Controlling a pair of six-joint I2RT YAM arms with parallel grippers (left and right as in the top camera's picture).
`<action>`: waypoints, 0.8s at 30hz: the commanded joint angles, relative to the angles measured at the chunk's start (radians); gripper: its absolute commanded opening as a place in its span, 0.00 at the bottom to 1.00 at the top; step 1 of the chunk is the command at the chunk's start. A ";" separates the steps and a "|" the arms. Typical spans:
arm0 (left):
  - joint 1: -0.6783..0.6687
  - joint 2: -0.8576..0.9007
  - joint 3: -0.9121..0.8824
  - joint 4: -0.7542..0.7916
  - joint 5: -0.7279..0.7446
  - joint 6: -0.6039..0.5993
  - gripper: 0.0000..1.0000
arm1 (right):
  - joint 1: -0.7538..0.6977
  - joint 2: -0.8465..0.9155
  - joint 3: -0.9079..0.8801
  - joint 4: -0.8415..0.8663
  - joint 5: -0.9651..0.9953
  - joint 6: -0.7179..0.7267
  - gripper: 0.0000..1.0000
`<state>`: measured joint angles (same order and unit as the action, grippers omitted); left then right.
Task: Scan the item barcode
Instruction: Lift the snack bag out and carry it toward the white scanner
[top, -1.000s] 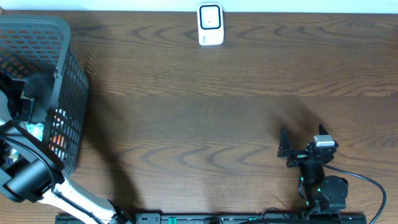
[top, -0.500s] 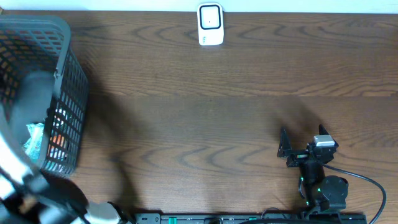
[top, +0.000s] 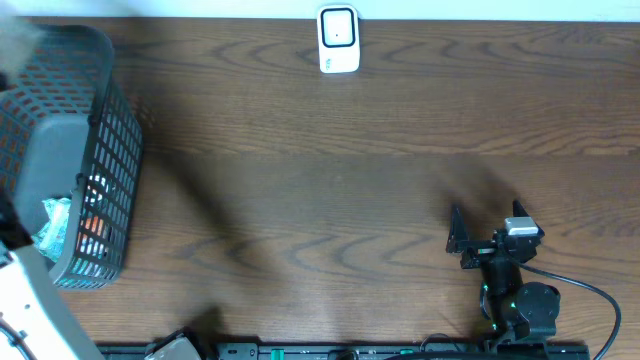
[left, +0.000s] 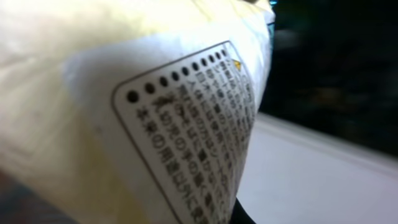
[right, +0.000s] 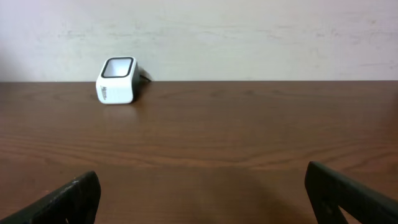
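The brown wood (top: 412, 138) between the white scanner (top: 338, 42) and my right gripper is clear, so my left gripper should keep moving the pale yellow packet there and release it.
A pale yellow packet (left: 93, 74) fills the left wrist view, pressed close to the camera. Its white label (left: 199, 124) carries a dotted border and dense Japanese print, and no barcode shows on this face. My left gripper is shut on the packet and almost wholly hidden behind it. Only a dark sliver of one finger (left: 244, 216) shows at the bottom. The white scanner (top: 338, 40) stands at the table's far edge and also shows as the scanner (right: 116, 79) in the right wrist view. My right gripper (top: 488, 230) rests open near the front right, with nothing between its fingers (right: 68, 199).
A dark mesh basket (top: 110, 120) stands at the far left with teal and orange items (top: 62, 225) inside. The white left arm link (top: 25, 300) crosses the bottom left corner. Brown wooden table (top: 320, 200) lies between the basket and the right arm.
The left arm has come up out of the basket and swung off towards the left edge of the overhead view. The right arm has not moved.
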<state>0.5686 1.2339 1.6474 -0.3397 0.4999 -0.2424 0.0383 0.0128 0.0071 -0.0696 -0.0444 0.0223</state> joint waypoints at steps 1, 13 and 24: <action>-0.136 -0.009 0.022 0.005 0.154 -0.270 0.07 | -0.005 -0.004 -0.002 -0.004 0.009 0.014 0.99; -0.606 0.085 0.008 -0.204 0.211 -0.267 0.07 | -0.005 -0.004 -0.002 -0.004 0.009 0.014 0.99; -0.917 0.463 0.008 -0.216 0.071 -0.276 0.07 | -0.005 -0.004 -0.002 -0.004 0.009 0.014 0.99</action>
<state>-0.2840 1.5970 1.6474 -0.5644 0.6254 -0.5011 0.0387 0.0128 0.0071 -0.0696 -0.0444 0.0223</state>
